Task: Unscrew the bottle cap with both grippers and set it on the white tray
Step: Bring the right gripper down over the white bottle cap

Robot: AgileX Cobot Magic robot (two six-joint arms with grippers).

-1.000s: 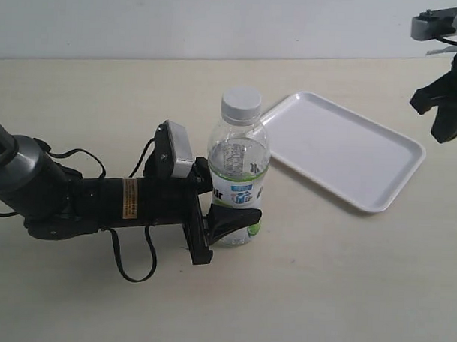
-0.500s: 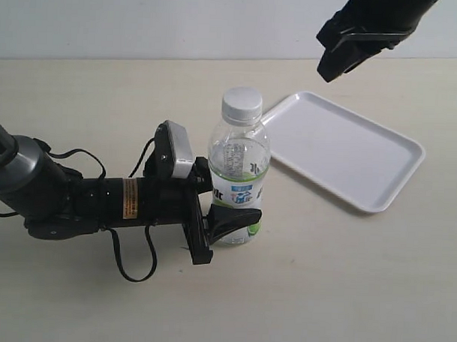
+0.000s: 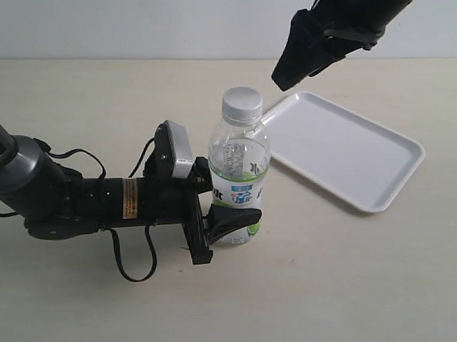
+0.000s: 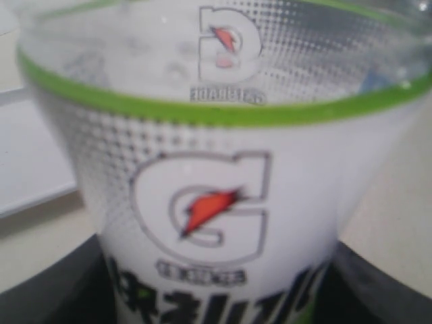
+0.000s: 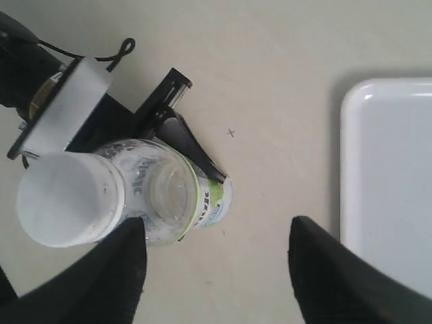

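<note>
The white cap (image 5: 70,199) is outside the open fingers of the robot's right gripper, so the right gripper should move over the bottle (image 3: 242,98) and line up with the middle of the cap before it closes.
The clear bottle (image 3: 238,176) stands upright on the table, its white ribbed cap (image 3: 241,103) screwed on top. My left gripper (image 3: 225,213) is shut on the bottle's labelled lower body; in the left wrist view the bottle (image 4: 216,155) fills the frame. My right gripper (image 3: 286,71) hangs open in the air above and right of the cap, touching nothing. From the right wrist view the cap (image 5: 69,198) and the bottle (image 5: 175,192) lie beside one black finger (image 5: 111,277), and the right gripper (image 5: 216,233) is over bare table. The white tray (image 3: 342,149) lies to the bottle's right.
The left arm's black body and loose cable (image 3: 127,265) stretch over the table at the left. A pale wall runs along the back edge. The tray's rim (image 5: 345,155) shows near the other right finger (image 5: 337,277).
The right arm has swept in from the far right edge to above the bare table beside the tray, nearing the cap. The left gripper and bottle have stayed still.
</note>
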